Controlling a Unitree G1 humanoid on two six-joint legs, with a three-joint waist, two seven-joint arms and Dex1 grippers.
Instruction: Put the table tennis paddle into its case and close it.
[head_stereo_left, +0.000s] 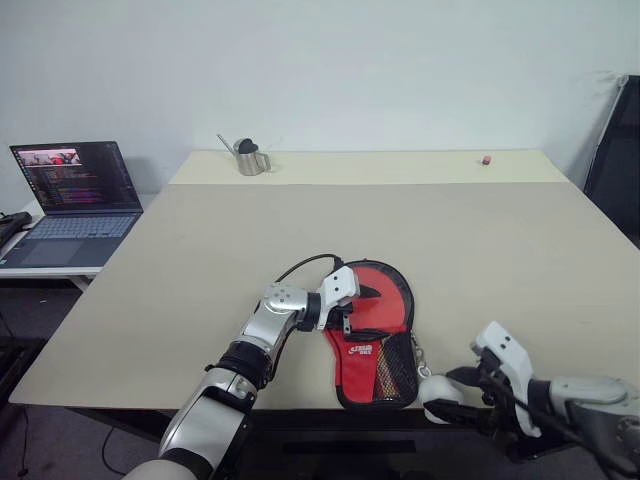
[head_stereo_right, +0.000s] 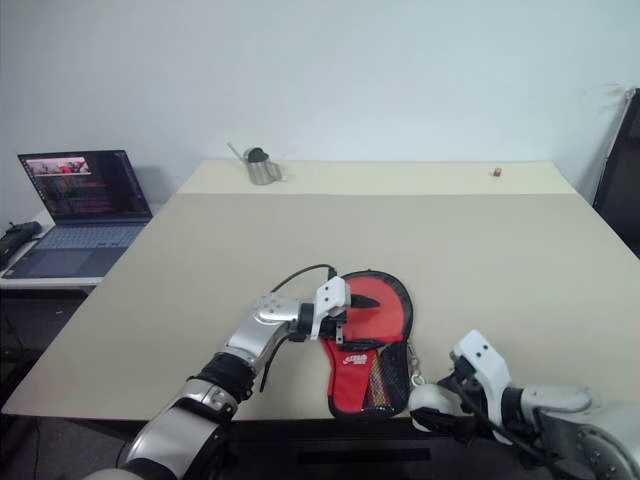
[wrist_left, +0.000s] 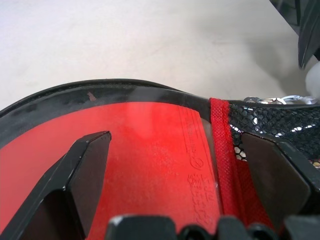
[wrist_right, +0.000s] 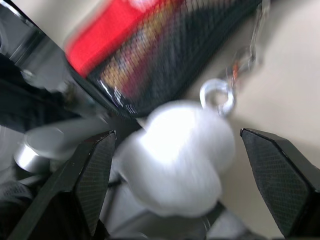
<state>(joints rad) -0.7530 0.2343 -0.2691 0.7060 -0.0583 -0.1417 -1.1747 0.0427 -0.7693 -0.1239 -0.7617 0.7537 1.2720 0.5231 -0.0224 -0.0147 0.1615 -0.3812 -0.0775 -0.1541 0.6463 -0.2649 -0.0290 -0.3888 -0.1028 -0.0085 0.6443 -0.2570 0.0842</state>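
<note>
My gripper will make the zipper pull (head_stereo_left: 414, 337) slide along to the case's front end when it pulls the pom-pom, because the chain (head_stereo_left: 420, 356) starts at the case's zippered side.
The case (head_stereo_left: 372, 362) lies at the table's front edge, red side up with its mesh pocket (wrist_left: 272, 120) and white logo. The table tennis paddle (head_stereo_left: 388, 292) sits inside it, its red rubber face (wrist_left: 150, 160) showing through the clear window of the round end. My left gripper (head_stereo_left: 356, 305) hovers open over that round end, one finger above the rubber and the other above the mesh. My right gripper (head_stereo_left: 455, 396) is open near the table's front edge. The white pom-pom (wrist_right: 175, 155) on the zipper chain lies between its spread fingers, not squeezed.
A laptop (head_stereo_left: 75, 190) stands open on a side table at the left. A metal cup (head_stereo_left: 250, 158) and a small red object (head_stereo_left: 486, 159) sit at the far edge of the table. A black chair (head_stereo_left: 615, 160) is at the right.
</note>
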